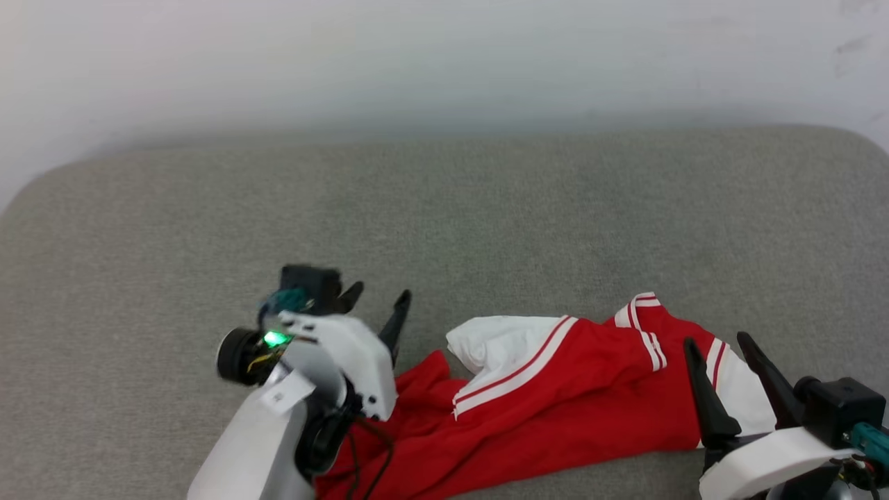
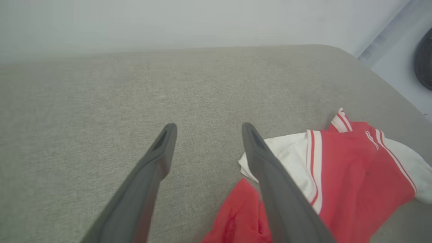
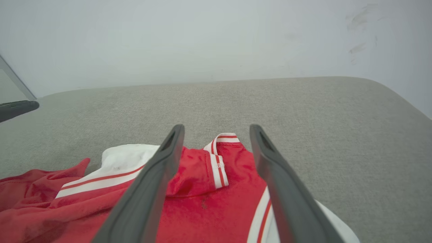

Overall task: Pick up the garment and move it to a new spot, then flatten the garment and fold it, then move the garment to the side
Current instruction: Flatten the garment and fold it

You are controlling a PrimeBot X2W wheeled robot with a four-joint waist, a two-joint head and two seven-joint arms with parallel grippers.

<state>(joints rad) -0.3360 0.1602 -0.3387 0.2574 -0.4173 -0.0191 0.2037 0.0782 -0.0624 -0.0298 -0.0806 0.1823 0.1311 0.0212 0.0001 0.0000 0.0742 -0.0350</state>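
Observation:
My grippers will pull the white sleeves apart, and the red shirt (image 1: 575,425) will then spread open across the shoulders, because the striped collar (image 1: 642,323) is folded back on itself.
The garment (image 1: 555,396), a red shirt with white sleeves and striped trim, lies crumpled along the near edge of the grey padded surface (image 1: 444,222). My left gripper (image 1: 378,298) hovers open just past the shirt's left end, nothing between its fingers. My right gripper (image 1: 719,351) stands open above the shirt's right sleeve, holding nothing. In the left wrist view the open left gripper (image 2: 206,130) hangs over bare padding with the garment (image 2: 351,168) to its right. In the right wrist view the open right gripper (image 3: 217,131) points over the garment (image 3: 202,199) near its striped collar band.
The grey surface has rounded far corners and stretches wide beyond the shirt. A pale wall (image 1: 444,55) runs behind it. A dark round object (image 2: 426,60) shows off the right edge in the left wrist view.

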